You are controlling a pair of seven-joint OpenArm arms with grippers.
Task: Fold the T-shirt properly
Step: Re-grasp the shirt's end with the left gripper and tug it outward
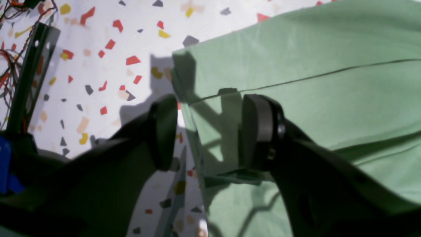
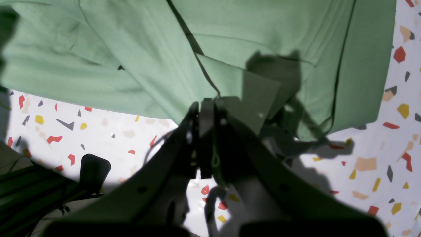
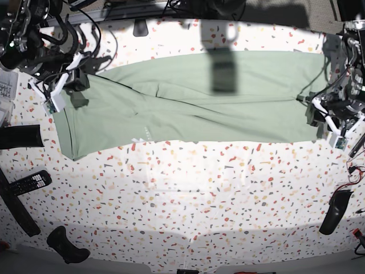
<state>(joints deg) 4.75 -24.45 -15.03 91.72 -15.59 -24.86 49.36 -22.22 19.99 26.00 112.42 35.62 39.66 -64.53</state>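
My left gripper needs to pinch the cloth (image 1: 217, 134) before both grippers pull. It is open above the T-shirt's end (image 3: 313, 133), which is loose, and my right gripper is holding the opposite end.
The pale green T-shirt (image 3: 194, 103) lies spread lengthwise across the speckled table, partly folded, with long creases. At the base view's left end, my right gripper (image 3: 76, 85) is shut on a pinch of the shirt's cloth. In the right wrist view its fingertips (image 2: 205, 107) are pressed together, with green fabric (image 2: 158, 49) rising from them. At the right end, my left gripper (image 3: 312, 114) is open over the shirt's edge. Seen from the left wrist, the left gripper (image 1: 212, 131) straddles that edge: one finger (image 1: 164, 131) over bare table, the other finger (image 1: 260, 131) over the shirt (image 1: 312, 82).
A black remote (image 3: 25, 182) and dark handles (image 3: 20, 137) lie at the table's left edge. Another dark tool (image 3: 335, 212) lies at the right, and one (image 3: 67, 245) at the front left. Cables (image 3: 85, 28) crowd the back left. A metal bracket (image 1: 29, 75) stands beside red wires.
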